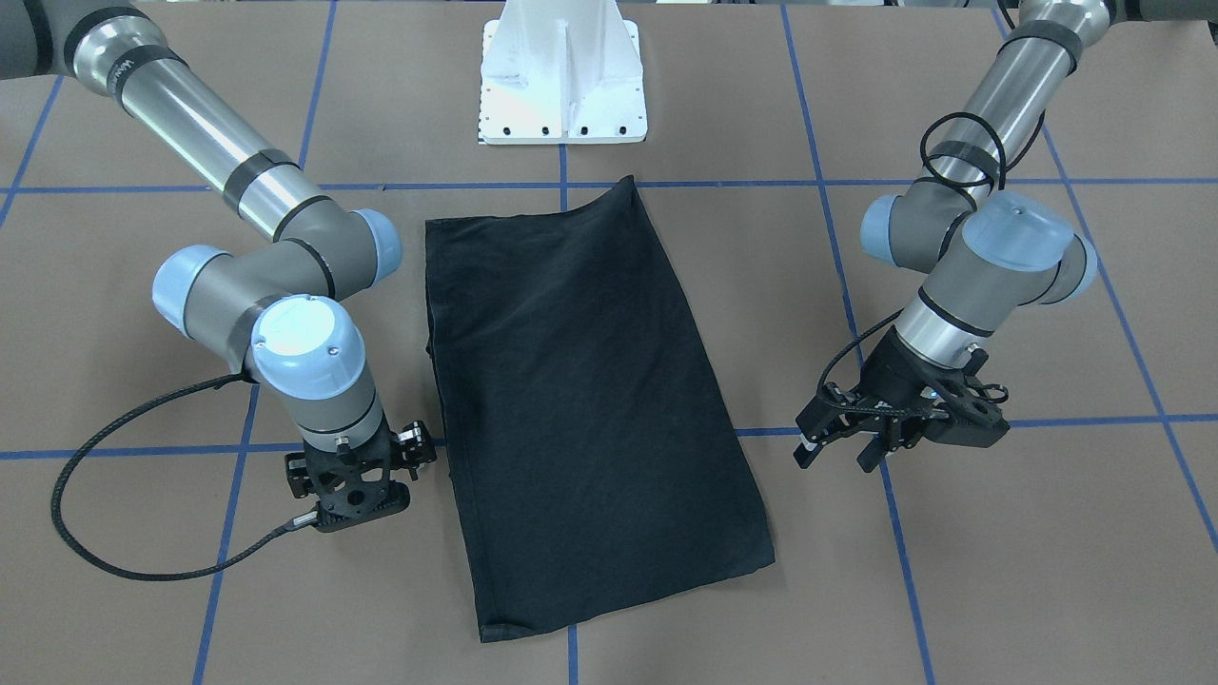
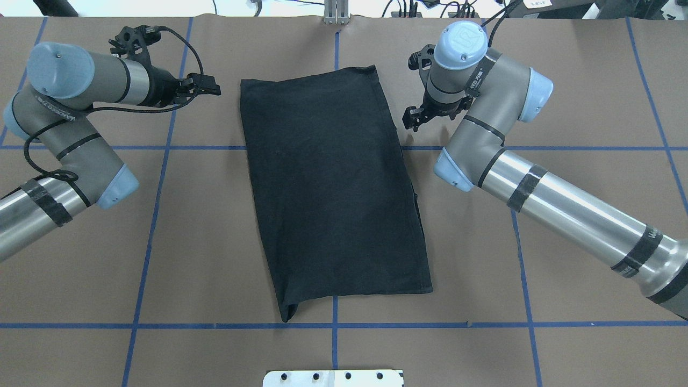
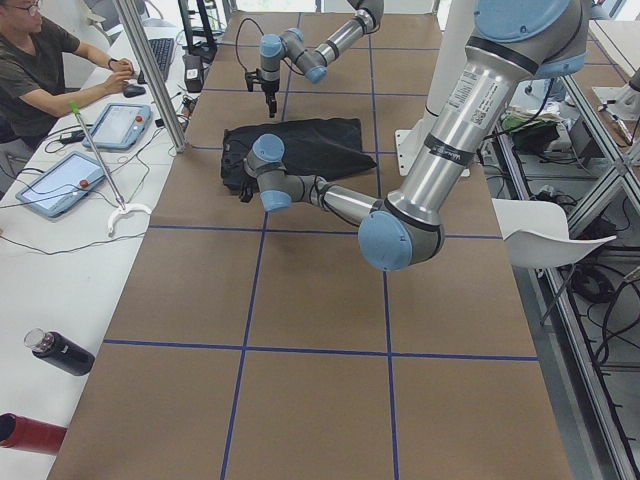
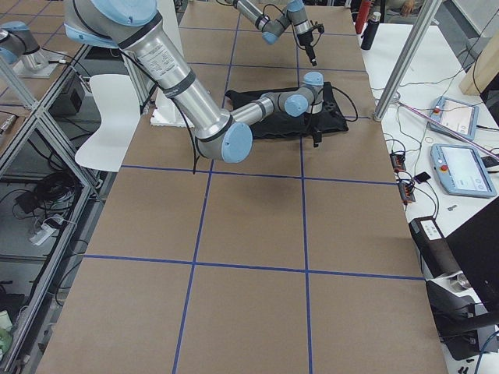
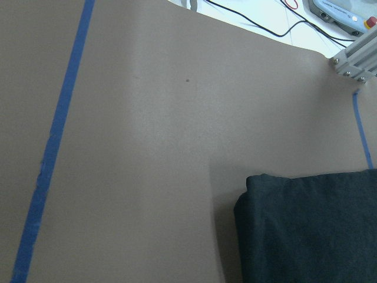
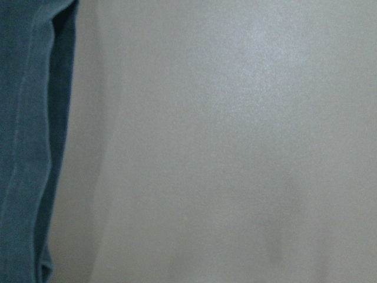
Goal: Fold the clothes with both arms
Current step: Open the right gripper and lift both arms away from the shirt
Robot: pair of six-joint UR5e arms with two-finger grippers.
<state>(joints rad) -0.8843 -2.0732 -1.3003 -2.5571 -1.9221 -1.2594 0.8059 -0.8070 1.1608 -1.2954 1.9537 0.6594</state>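
My gripper will pull the black T-shirt's corner (image 1: 629,189) by the white pedestal, and the T-shirt should then bring its far end (image 1: 622,577) along, because that end lies flat and loose.
The black T-shirt (image 1: 590,400) lies flat in the middle of the table, folded into a long, narrow rectangle with plain black up; its logo is hidden. It also shows in the overhead view (image 2: 333,188). My left gripper (image 1: 837,457) hovers beside the shirt's far corner on my left, open and empty, a short way off the cloth (image 2: 215,87). My right gripper (image 1: 423,445) points down just beside the shirt's opposite long edge (image 2: 411,124), open and empty. The left wrist view shows a shirt corner (image 5: 312,230); the right wrist view shows a shirt edge (image 6: 29,147).
The white pedestal (image 1: 563,76) stands at the shirt's near end. Blue tape lines cross the brown table (image 2: 161,242). In the exterior left view an operator (image 3: 40,70), tablets, a metal post (image 3: 150,70) and a bottle (image 3: 60,352) are along the table's left side.
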